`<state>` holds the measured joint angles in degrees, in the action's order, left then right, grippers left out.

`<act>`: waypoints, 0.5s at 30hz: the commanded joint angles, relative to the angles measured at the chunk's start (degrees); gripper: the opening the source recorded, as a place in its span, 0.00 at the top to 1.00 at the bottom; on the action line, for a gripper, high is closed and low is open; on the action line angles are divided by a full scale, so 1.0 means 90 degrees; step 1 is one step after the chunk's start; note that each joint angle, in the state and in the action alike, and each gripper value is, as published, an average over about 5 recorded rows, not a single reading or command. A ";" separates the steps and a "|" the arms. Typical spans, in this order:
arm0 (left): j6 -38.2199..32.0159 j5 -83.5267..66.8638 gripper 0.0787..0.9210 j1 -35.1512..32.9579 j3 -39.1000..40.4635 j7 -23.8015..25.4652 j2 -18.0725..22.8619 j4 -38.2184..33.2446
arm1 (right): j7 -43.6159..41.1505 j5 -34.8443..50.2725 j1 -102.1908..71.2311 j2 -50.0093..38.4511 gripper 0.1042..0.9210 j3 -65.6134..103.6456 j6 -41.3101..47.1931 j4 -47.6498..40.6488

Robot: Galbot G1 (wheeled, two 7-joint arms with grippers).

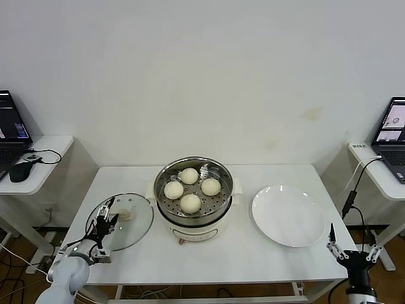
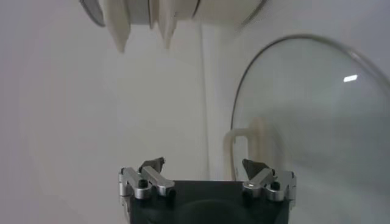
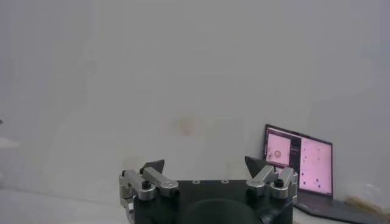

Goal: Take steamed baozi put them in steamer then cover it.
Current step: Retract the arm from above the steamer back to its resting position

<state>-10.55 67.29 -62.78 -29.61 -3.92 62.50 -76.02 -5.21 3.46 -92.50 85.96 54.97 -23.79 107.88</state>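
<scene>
The baozi (image 1: 191,203) are lower than the steamer's rim. The clear glass cover (image 1: 134,221) will therefore stay clear of them and come to rest flat when I lower it.
Several cream-white baozi (image 1: 190,202) sit on the perforated tray inside the uncovered steel steamer (image 1: 166,209) at the table's centre. The clear glass cover (image 1: 136,225) lies flat on the table to the steamer's left, its cream handle (image 1: 125,215) up. My left gripper (image 1: 106,217) is open at the cover's left rim, just short of the handle. In the left wrist view the cover (image 2: 311,122) and its handle (image 2: 234,152) show just ahead of the open gripper (image 2: 204,164). My right gripper (image 1: 354,244) is open and empty, parked off the table's front right corner.
An empty flat white plate (image 1: 288,215) lies right of the steamer. Side desks with laptops (image 1: 392,136) stand at both sides, a mouse (image 1: 20,171) on the left one. A cable hangs near the table's right edge.
</scene>
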 commanded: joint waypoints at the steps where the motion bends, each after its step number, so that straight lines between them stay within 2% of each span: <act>1: 0.0011 0.0033 0.12 0.0475 0.0073 0.0046 -0.0003 0.0460 | 0.0005 -0.0031 -0.0016 0.0055 0.12 -0.0005 -0.0037 -0.0062; 15: 0.0005 -0.0036 0.12 0.0678 0.0122 0.0071 0.0076 0.0759 | -0.0004 -0.0133 0.0004 0.0114 0.12 -0.0108 -0.0041 -0.0139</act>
<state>-10.44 66.94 -57.98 -28.71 -3.25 62.90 -71.42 -5.22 2.42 -92.46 86.89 54.12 -24.15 106.89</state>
